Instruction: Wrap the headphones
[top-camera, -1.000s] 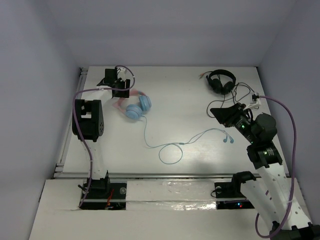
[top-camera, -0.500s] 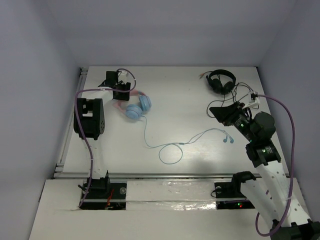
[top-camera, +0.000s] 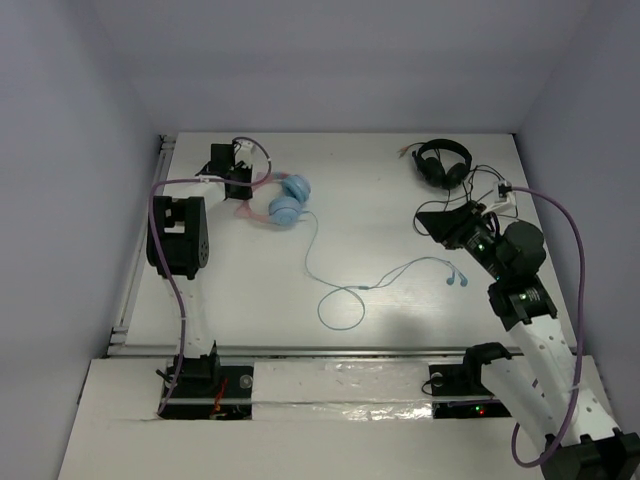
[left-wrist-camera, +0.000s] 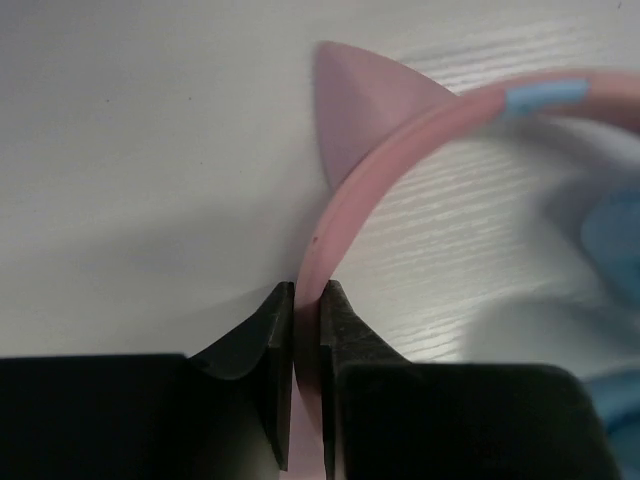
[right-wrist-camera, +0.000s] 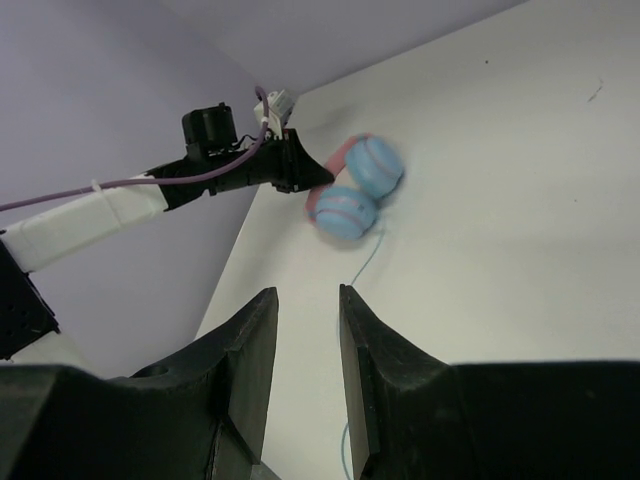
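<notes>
The light blue cable lies flat (top-camera: 343, 289) and my left gripper is holding the headband, so next I raise the headphones and grab the cable (top-camera: 313, 242) with my right gripper.
The headphones (top-camera: 286, 210) are at the back left of the table: two light blue round ear cups and a pink headband with a cat ear (left-wrist-camera: 358, 118). My left gripper (top-camera: 243, 183) is shut on the pink headband (left-wrist-camera: 340, 215), which is pinched between its fingertips. The thin light blue cable (top-camera: 340, 290) trails from the cups toward the middle of the table, makes a loop, and ends near my right arm. My right gripper (top-camera: 425, 220) hangs at the right, open and holding nothing, facing the headphones (right-wrist-camera: 355, 195) from a distance.
Smaller black headphones (top-camera: 443, 162) with a black cable lie at the back right, just behind my right gripper. The left wall and the table's left edge (top-camera: 160, 200) are close to my left arm.
My left gripper has shut on the pink headband. The headphones have shifted toward the back right and turned, dragging the near end of the cable along. The right arm has barely moved.
</notes>
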